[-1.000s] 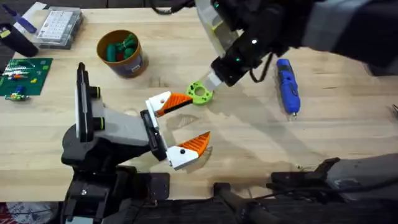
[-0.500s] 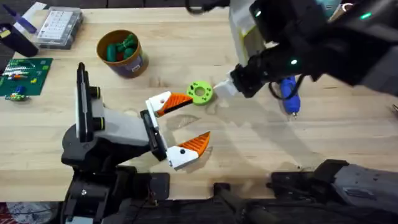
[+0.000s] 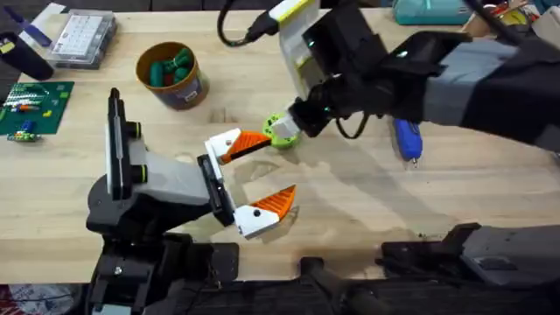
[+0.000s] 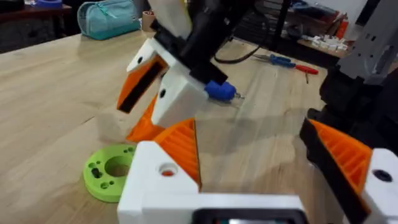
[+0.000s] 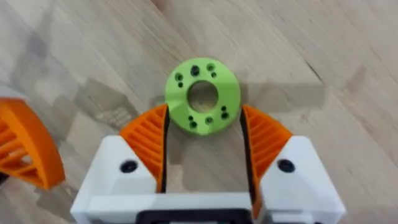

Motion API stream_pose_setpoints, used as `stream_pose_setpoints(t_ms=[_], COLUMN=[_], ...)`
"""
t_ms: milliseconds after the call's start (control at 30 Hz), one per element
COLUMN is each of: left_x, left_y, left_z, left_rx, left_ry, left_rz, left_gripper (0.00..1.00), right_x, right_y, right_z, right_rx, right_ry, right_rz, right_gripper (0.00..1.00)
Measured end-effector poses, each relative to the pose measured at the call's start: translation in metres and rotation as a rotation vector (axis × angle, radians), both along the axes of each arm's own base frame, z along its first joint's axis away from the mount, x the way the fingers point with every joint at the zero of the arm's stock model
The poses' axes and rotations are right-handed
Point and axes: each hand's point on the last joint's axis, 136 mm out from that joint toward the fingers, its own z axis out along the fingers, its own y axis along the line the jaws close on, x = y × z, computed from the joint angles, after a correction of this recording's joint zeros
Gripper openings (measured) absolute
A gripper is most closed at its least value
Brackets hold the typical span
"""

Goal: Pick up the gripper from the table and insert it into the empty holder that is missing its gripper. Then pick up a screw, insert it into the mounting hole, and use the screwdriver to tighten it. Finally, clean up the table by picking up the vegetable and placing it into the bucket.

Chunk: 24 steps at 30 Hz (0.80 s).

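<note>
The black spot (image 5: 195, 70) is close to the rim of the loose green disc (image 5: 227, 93), so I expect the green disc to turn when I pinch there and pull.
A green ring-shaped disc (image 3: 276, 133) with small holes lies flat on the wooden table. My right gripper (image 3: 289, 128) reaches in from the right and is open, its orange pads (image 5: 148, 138) standing close on either side of the disc (image 5: 202, 96). My left gripper (image 3: 280, 166) is open just in front of the disc (image 4: 109, 174) and holds nothing. The blue screwdriver (image 3: 407, 140) lies to the right, partly under the right arm. The yellow-tan bucket (image 3: 185, 91) stands at the back left with green and red pieces inside. A black screw sits in one of the disc's holes.
A clear parts box (image 3: 83, 37) sits at the far back left, and a green circuit board (image 3: 31, 105) lies at the left edge. A teal pouch (image 3: 433, 10) rests at the back right. In the left wrist view the right gripper (image 4: 155, 81) hangs over the table.
The right arm swung to the right, away from the green disc, then came back, and its fingers now straddle the disc. The disc, the left arm and the screwdriver stayed put.
</note>
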Motion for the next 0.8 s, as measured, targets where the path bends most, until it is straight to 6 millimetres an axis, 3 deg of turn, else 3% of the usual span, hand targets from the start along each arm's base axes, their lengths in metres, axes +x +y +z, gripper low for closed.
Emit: stream_pose_setpoints(t_ms=[233,567,800], left_x=[0.0,0.0,0.0], left_y=[0.0,0.0,0.0], left_z=[0.0,0.0,0.0], left_rx=[0.0,0.0,0.0], left_ry=[0.0,0.0,0.0], left_rz=[0.0,0.0,0.0], left_gripper=[0.986,0.986,0.986], right_x=[0.008,0.022,0.018], right_y=[0.02,0.033,0.037], right_z=[-0.017,-0.039,-0.046], right_rx=[0.014,0.024,0.036], right_ry=[-0.014,-0.026,0.002], right_rz=[0.025,0.024,0.043], right_gripper=[0.607,0.607,0.607])
